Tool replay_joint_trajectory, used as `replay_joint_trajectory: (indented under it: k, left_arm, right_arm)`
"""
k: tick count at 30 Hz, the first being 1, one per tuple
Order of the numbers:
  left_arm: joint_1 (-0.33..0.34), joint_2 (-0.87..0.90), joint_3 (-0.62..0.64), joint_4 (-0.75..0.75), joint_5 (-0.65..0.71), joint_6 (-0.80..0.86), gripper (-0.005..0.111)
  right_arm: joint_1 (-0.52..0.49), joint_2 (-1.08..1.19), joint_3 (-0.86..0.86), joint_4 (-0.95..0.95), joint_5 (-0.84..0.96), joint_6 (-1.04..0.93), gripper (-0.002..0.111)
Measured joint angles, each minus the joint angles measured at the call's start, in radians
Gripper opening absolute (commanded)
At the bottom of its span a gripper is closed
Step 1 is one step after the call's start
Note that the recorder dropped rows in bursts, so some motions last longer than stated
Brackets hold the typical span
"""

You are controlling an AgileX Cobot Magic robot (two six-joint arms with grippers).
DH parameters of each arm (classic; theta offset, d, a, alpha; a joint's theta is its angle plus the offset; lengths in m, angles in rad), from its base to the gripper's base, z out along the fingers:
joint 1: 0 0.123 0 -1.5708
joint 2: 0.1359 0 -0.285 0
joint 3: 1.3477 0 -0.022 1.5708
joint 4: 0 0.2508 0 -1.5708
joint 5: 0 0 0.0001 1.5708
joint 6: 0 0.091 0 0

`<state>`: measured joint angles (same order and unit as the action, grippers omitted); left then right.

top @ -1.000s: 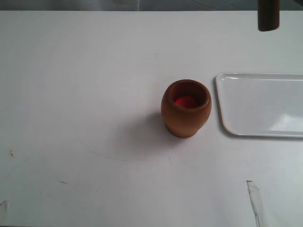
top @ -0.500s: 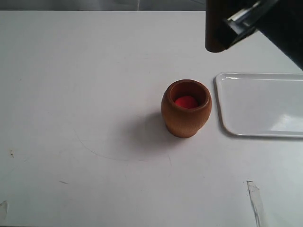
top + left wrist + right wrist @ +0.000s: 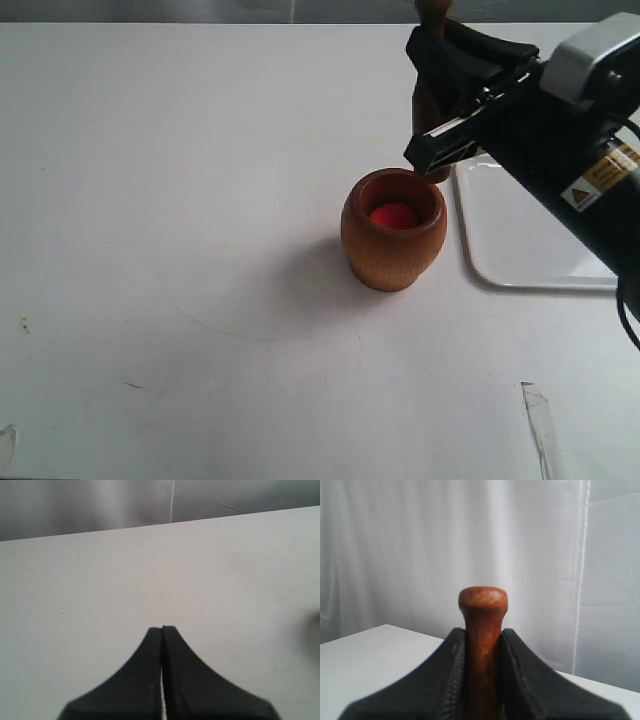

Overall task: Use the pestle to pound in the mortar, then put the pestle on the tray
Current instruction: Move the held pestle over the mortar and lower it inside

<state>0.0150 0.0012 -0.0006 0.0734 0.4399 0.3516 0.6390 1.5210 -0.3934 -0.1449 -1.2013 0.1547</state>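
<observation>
Next, I move the pestle over the red lump (image 3: 395, 215) with my right gripper before I lower the pestle to pound, because the pestle's blunt end (image 3: 434, 176) is hanging by the mortar's far rim.
The dark reddish-brown wooden mortar (image 3: 392, 245) stands upright mid-table with a red lump (image 3: 393, 214) inside it. My right gripper (image 3: 421, 96) is shut on the dark reddish pestle (image 3: 437, 171) and holds it upright. The pestle's blunt end hangs just above and behind the mortar's right rim. In the right wrist view the knobbed handle (image 3: 483, 600) sticks up between the fingers (image 3: 451, 670). The white tray (image 3: 497, 235) lies right of the mortar, partly hidden by the right arm. My left gripper (image 3: 162, 629) is shut on nothing above bare table and does not show in the exterior view.
A strip of tape (image 3: 541, 428) lies near the front right of the white table (image 3: 180, 180). Small dark marks (image 3: 22, 324) dot the front left. The table's far edge runs along the top of the exterior view.
The right arm has swung in from the upper right. It has carried the pestle down and left, from the top edge to just behind the mortar's rim.
</observation>
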Motion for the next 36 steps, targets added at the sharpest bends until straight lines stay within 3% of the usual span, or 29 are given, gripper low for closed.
replay_joint_trajectory:
  k: [22, 36]
  left_arm:
    - [0.0, 0.0, 0.0, 0.0, 0.0, 0.0, 0.0]
    - [0.0, 0.0, 0.0, 0.0, 0.0, 0.0, 0.0]
  right_arm:
    - [0.035, 0.321, -0.051, -0.039, -0.034, 0.0, 0.0]
    - [0.035, -0.136, -0.048, -0.049, -0.018, -0.043, 0.0]
